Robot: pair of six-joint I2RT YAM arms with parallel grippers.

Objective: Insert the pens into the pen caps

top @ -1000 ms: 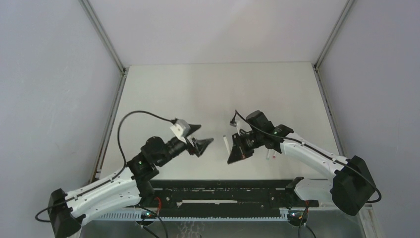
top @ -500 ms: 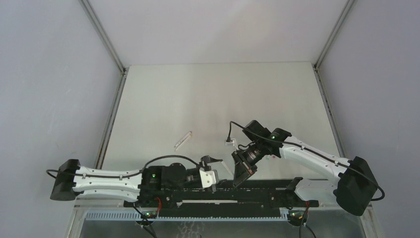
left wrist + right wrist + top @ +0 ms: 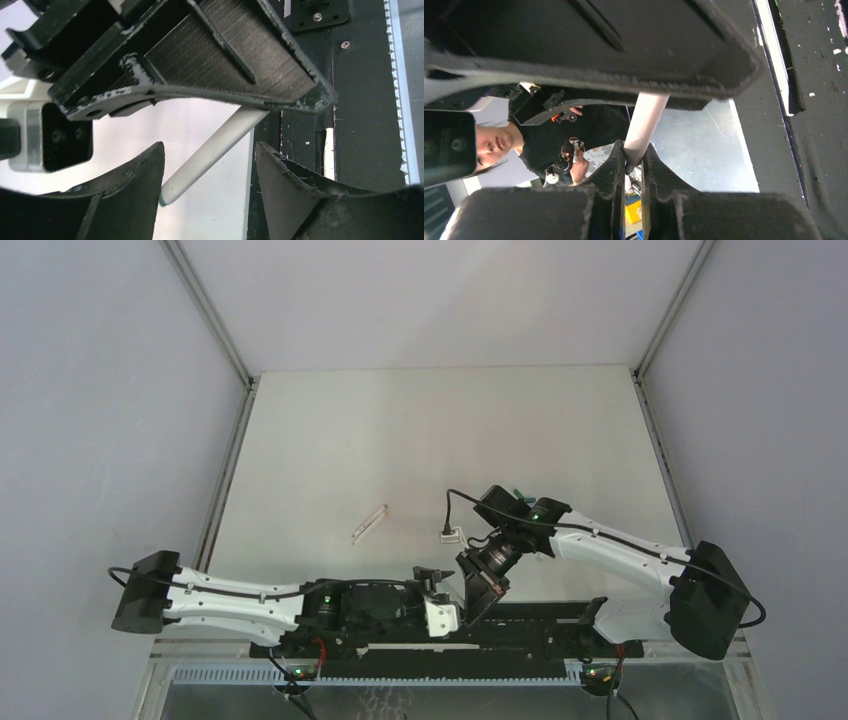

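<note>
The white pen (image 3: 212, 155) fills my right gripper on the green cap's side. My left gripper should take the pen before my right gripper goes to get the cap (image 3: 520, 496).
My right gripper (image 3: 634, 150) is shut on a white pen (image 3: 645, 120) and holds it well above the table's near edge (image 3: 480, 585). In the left wrist view that pen (image 3: 215, 152) slants down between the jaws of my open left gripper (image 3: 210, 165), and its green tip is close to the left finger (image 3: 135, 190). I cannot tell whether it touches. My left gripper (image 3: 440, 585) sits just left of the right one. A second white pen (image 3: 370, 523) lies loose on the table. No pen caps can be made out, apart from a small green thing (image 3: 518, 491) behind the right arm.
The black arm-mount rail (image 3: 540, 625) runs along the near edge under both grippers. A cable with a white connector (image 3: 450, 536) loops off the right wrist. The white table (image 3: 440, 430) is walled left, right and back. A person shows under the table's edge (image 3: 494, 142).
My left arm has swung down from mid-table to lie along the near edge, uncovering the loose pen. My right gripper has moved nearer and higher with its pen, which now sits between the left jaws.
</note>
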